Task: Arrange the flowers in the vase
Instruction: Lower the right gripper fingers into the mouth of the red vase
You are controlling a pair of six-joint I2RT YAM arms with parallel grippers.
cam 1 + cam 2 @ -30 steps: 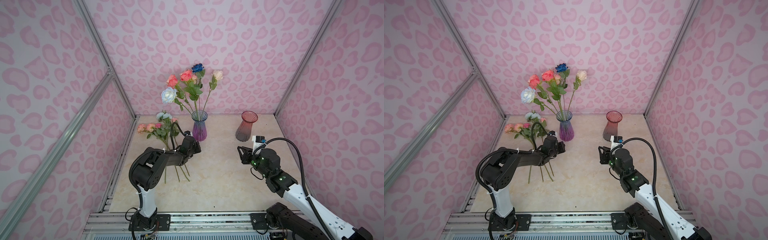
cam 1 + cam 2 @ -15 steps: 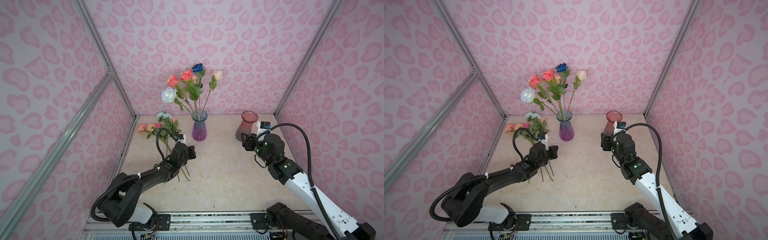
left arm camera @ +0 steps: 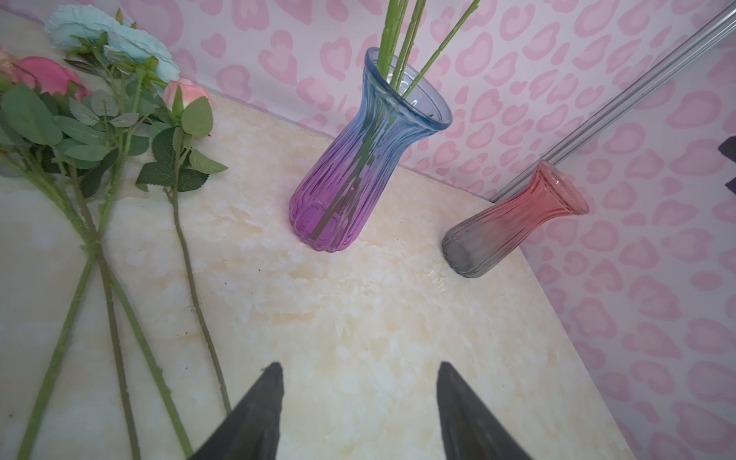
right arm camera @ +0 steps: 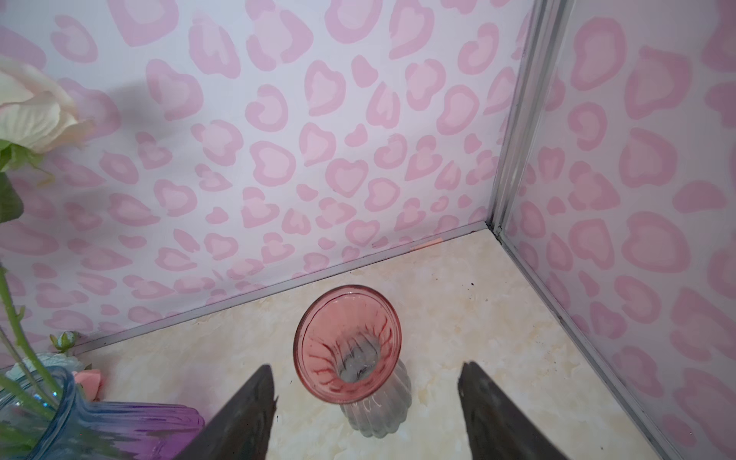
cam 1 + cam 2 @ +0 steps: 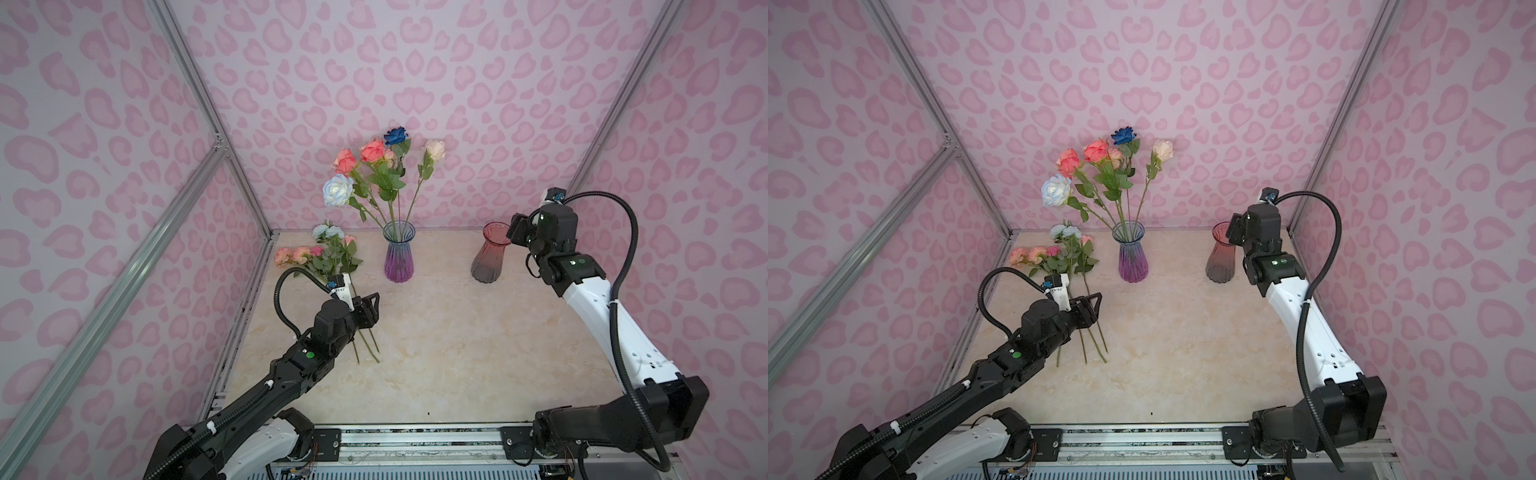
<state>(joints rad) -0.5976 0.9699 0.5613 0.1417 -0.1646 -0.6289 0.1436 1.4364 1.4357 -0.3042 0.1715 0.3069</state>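
The empty red-to-grey vase (image 5: 487,261) stands far from the lying flowers and my left gripper, so my right gripper should take the vase's rim (image 5: 505,237) and bring it closer first.
A blue-to-purple glass vase (image 5: 398,258) (image 5: 1133,259) (image 3: 350,179) stands at the back middle with several roses (image 5: 376,166) (image 5: 1096,166) upright in it. More flowers (image 5: 328,259) (image 5: 1061,259) (image 3: 103,131) lie on the table to its left, stems pointing forward. My left gripper (image 5: 371,308) (image 5: 1093,308) (image 3: 359,365) hovers open and empty just right of those stems. My right gripper (image 5: 515,232) (image 5: 1234,230) (image 4: 366,367) is open above and just in front of the mouth of an empty red-to-grey vase (image 5: 489,257) (image 5: 1222,257) (image 4: 348,344).
Pink heart-patterned walls (image 5: 415,83) close in the marble table (image 5: 457,353) on three sides, with metal frame posts (image 5: 232,166) in the corners. The red vase stands near the back right corner (image 4: 494,229). A rail (image 5: 415,440) runs along the front edge.
The left arm has risen and its jaws have opened beside the lying stems. The right arm has risen and moved back to the red vase, its jaws opening wider.
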